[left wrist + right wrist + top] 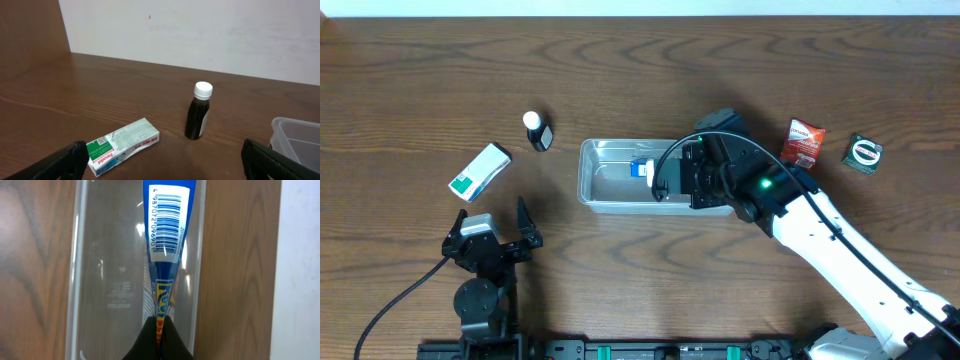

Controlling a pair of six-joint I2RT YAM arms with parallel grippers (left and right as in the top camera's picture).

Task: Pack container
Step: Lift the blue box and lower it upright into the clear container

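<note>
The blue packet [167, 227] is hanging lined up with the container's long side, so my right gripper goes on down until the packet touches the container's bottom [117, 282] before it lets go.
The clear plastic container [605, 190] lies at the table's middle; it also shows in the right wrist view [100, 280] and at the right edge of the left wrist view [295, 137]. My right gripper [670, 178] hangs over the container [641, 169]'s right half, shut [160, 330] on a blue Kool Fever box [167, 225] with a barcode. My left gripper [492, 240] is open and empty near the front left edge, its fingers wide apart [165, 162].
A green-and-white Panadol box [480, 171] [122, 145] and a small dark bottle with a white cap [536, 131] [199, 112] lie left of the container. A red packet [803, 142] and a green packet [863, 153] lie at the right.
</note>
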